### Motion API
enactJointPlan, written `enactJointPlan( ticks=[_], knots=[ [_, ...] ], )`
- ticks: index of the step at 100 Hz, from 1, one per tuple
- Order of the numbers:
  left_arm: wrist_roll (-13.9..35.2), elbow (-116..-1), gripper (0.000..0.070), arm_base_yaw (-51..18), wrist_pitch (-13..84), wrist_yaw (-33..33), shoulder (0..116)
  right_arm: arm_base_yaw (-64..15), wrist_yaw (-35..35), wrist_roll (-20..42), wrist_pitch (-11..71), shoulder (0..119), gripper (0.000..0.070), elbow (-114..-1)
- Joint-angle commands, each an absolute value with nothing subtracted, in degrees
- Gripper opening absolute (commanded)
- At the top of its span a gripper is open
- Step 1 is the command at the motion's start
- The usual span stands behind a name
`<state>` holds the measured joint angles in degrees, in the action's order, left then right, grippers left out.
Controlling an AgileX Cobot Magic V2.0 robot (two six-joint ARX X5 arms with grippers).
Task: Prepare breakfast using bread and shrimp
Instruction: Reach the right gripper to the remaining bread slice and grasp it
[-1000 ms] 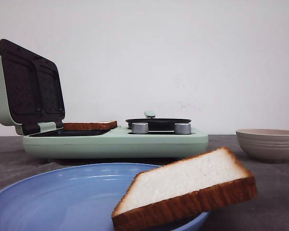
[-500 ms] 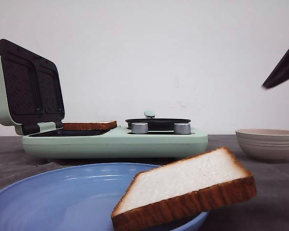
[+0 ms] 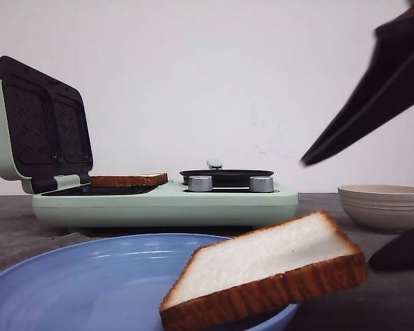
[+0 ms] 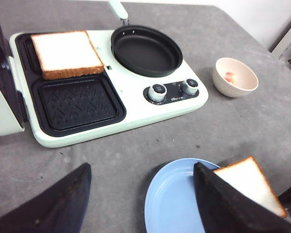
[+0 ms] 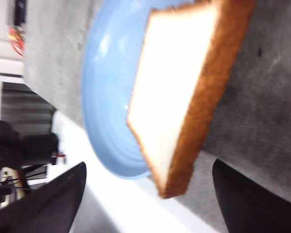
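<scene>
The bread slice's raised end (image 3: 339,254) sticks out over the plate's rim toward the robot's right gripper, so the right gripper should pinch it and take it to the near tray (image 4: 78,105).
One slice of bread (image 4: 67,53) lies flat in the far tray of the open green sandwich maker (image 4: 136,99). A second bread slice (image 3: 265,269) leans tilted over the rim of the blue plate (image 3: 90,276). My right gripper (image 3: 338,214) is open and reaches in from the upper right. Its fingers (image 5: 53,204) stand on either side of that slice's corner (image 5: 179,87) without touching it. My left gripper (image 4: 141,167) hangs open and empty above the table, between the sandwich maker and the plate (image 4: 177,199). A pink shrimp (image 4: 229,76) lies in the beige bowl (image 4: 234,76).
A black frying pan (image 4: 145,48) sits on the sandwich maker's right half, behind two knobs (image 4: 157,91). The maker's lid (image 3: 38,124) stands open at the left. The near waffle tray (image 4: 77,102) holds nothing. The bowl (image 3: 385,203) stands right of the maker.
My right gripper has come down from the upper right corner into the front view, and its fingers now flank the bread on the plate. Bread, plate and maker have not moved.
</scene>
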<state>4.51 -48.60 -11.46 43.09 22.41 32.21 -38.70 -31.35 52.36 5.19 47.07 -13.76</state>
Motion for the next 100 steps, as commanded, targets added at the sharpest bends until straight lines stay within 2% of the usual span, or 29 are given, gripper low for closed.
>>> enactJointPlan(
  ticks=[1,16,32,45,54,70,100],
  knots=[
    [5.0,-49.3,0.0355,-11.5,42.4,22.5,31.9,-39.9,-30.2,53.1,3.5,49.2,0.0521,-13.7],
    [5.0,-49.3,0.0355,-11.5,42.5,22.5,30.9,-41.1,-29.9,53.5,-1.0,53.0,0.0515,-13.7],
    [5.0,-49.3,0.0355,-11.5,42.6,22.4,30.5,-41.2,-29.9,53.4,-3.2,55.4,0.0335,-13.7],
    [5.0,-49.3,0.0355,-11.5,42.5,22.3,30.5,-41.2,-29.8,53.4,-3.9,56.3,0.0300,-13.7],
    [5.0,-49.3,0.0355,-11.5,42.5,22.3,30.5,-41.2,-29.7,53.2,-3.8,56.6,0.0214,-13.7],
    [5.0,-49.3,0.0355,-11.5,42.4,22.3,30.5,-41.2,-29.7,52.8,-3.9,56.6,0.0000,-13.7],
    [5.0,-49.3,0.0355,-11.5,42.4,22.3,30.5,-41.2,-30.1,52.0,-5.9,56.4,0.0000,-13.7]
  ],
)
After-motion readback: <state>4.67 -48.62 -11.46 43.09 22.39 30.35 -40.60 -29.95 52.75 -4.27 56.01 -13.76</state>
